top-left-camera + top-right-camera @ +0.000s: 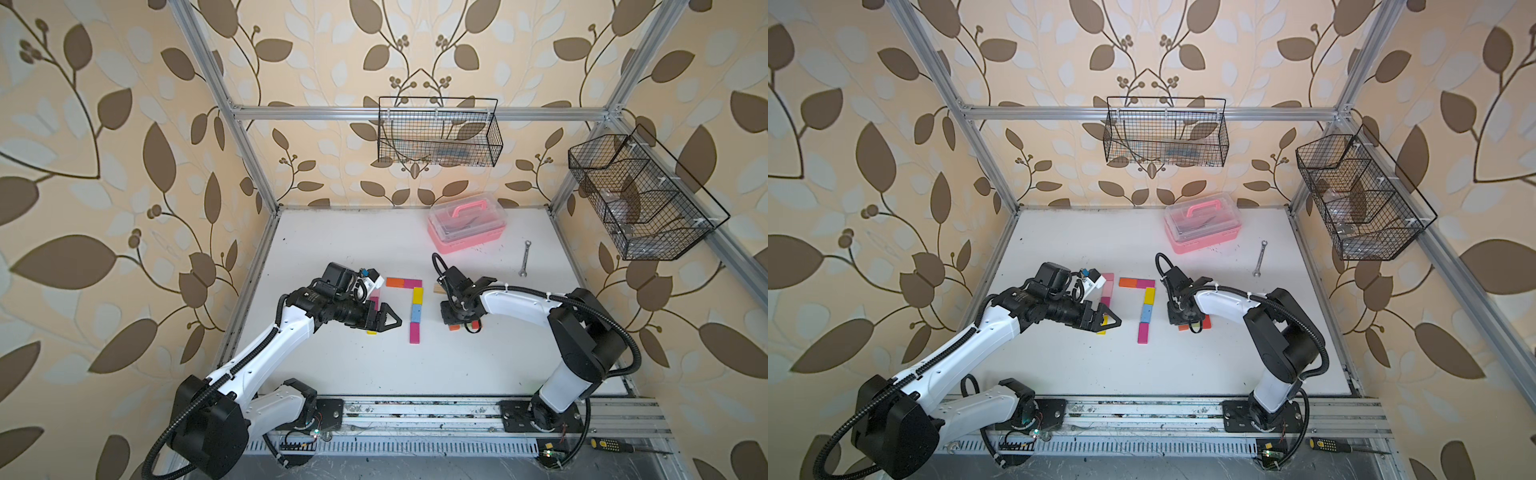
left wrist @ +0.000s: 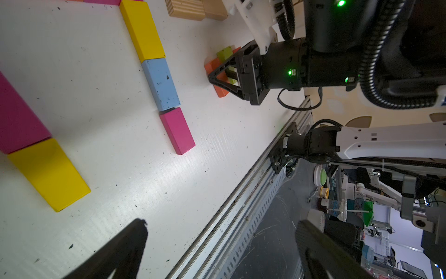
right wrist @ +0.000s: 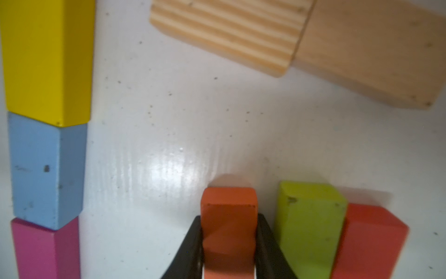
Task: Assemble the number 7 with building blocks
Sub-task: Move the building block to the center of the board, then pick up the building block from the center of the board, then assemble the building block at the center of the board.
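Observation:
I should push aside, with my right gripper, the green and red blocks (image 3: 343,232) filling the stem's place below the wood blocks' end, then set the orange block there.
A finished number 7 (image 1: 417,297) lies mid-table: an orange and magenta bar over a yellow, blue (image 3: 45,169) and magenta stem. To its left, pink blocks (image 1: 1108,286) and a yellow one (image 1: 1101,331) are partly hidden under my left arm. My left gripper (image 2: 222,223) hovers open and empty beside them. On the right, my right gripper (image 3: 229,216) is shut on an orange block (image 3: 229,200) standing on the table. A green block (image 3: 311,217) and a red block (image 3: 369,236) sit right beside it. Two plain wood blocks (image 3: 229,31) lie end to end farther back.
A pink clear-lidded box (image 1: 465,226) stands at the back right, with a wrench (image 1: 525,257) near it. Wire baskets (image 1: 438,133) hang on the back and right walls. The metal rail (image 1: 415,411) runs along the table's front edge.

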`<state>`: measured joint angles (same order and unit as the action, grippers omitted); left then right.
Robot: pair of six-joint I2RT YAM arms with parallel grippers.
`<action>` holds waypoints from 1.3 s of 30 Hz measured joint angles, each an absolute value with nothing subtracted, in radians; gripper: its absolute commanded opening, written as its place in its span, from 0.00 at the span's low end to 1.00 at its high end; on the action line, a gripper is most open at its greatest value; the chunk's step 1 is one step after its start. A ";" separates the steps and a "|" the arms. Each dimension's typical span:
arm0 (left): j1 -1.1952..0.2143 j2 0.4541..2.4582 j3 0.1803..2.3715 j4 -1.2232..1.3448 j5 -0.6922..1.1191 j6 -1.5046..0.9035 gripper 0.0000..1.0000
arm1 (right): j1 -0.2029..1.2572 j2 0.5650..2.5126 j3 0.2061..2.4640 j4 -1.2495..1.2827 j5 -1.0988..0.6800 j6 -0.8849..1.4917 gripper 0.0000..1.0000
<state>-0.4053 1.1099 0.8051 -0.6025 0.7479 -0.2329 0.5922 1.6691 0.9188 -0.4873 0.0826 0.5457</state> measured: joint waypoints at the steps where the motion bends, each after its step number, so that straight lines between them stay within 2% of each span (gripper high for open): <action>1: -0.406 1.110 0.805 -0.603 0.748 -0.233 0.99 | 0.566 1.645 0.891 -0.466 0.080 0.553 0.14; 6: -0.407 1.110 0.805 -0.603 0.747 -0.233 0.99 | 0.382 1.505 0.741 -0.406 0.049 0.564 0.13; 9: -0.407 1.110 0.805 -0.603 0.747 -0.233 0.99 | 0.332 1.460 0.708 -0.437 0.057 0.557 0.13; 19: -0.407 1.110 0.805 -0.603 0.742 -0.233 0.99 | 0.464 1.481 0.758 -0.500 0.055 0.564 0.14; 39: -0.407 1.106 0.805 -0.603 0.729 -0.233 0.99 | 0.454 1.589 0.837 -0.471 0.056 0.588 0.16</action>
